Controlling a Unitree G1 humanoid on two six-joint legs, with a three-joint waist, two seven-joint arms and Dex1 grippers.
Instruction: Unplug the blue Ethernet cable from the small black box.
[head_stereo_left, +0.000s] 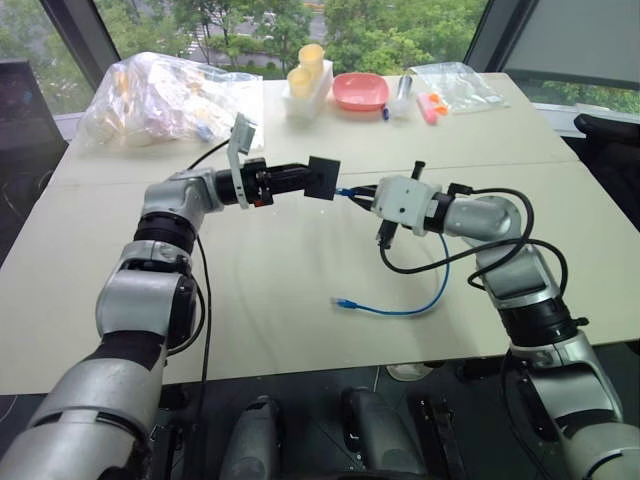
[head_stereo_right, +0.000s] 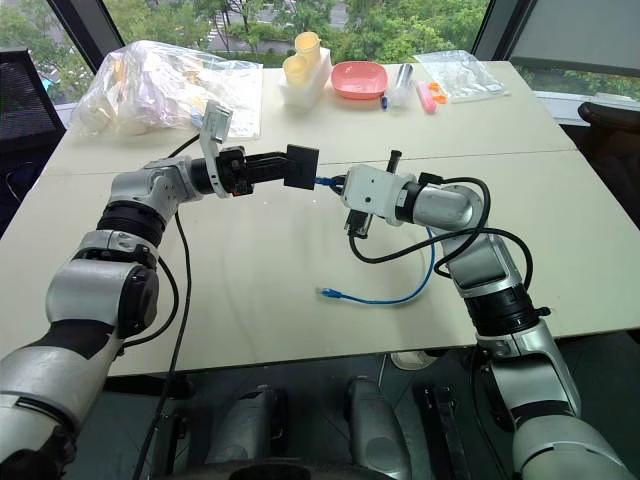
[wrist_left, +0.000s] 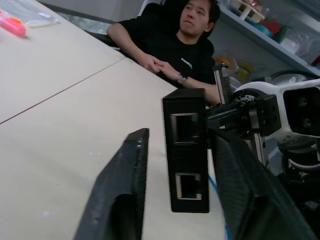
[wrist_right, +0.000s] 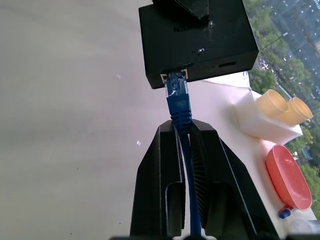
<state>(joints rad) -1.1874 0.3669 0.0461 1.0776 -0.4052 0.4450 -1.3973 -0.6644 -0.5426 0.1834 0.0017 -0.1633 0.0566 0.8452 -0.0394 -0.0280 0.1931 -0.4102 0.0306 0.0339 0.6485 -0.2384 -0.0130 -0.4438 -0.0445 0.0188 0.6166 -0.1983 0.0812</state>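
I should open my right gripper, because it is pinching the cable's tail (wrist_right: 182, 128) behind the seated plug. I should then come from across the cable and squeeze the plug (wrist_right: 177, 94) next to the port before I pull.
Above the middle of the table (head_stereo_left: 150, 330), the small black box (head_stereo_left: 323, 178) hangs in the air with my left gripper (head_stereo_left: 305, 181) open around it. In the left wrist view the box (wrist_left: 185, 150) stands upright between the fingers and shows two empty ports. The blue Ethernet cable (head_stereo_left: 400, 310) is plugged into the box's far side (wrist_right: 195, 40). My right gripper (wrist_right: 182, 127) is shut on the cable just behind the plug (wrist_right: 176, 92). The cable then loops down onto the table, where its free plug (head_stereo_left: 343, 301) lies.
At the back of the table are a clear plastic bag of items (head_stereo_left: 170, 95), a white holder with yellow cups (head_stereo_left: 308, 80), a pink dish (head_stereo_left: 360, 92) and another clear bag (head_stereo_left: 455, 85). A person (wrist_left: 175, 45) sits at the table's side.
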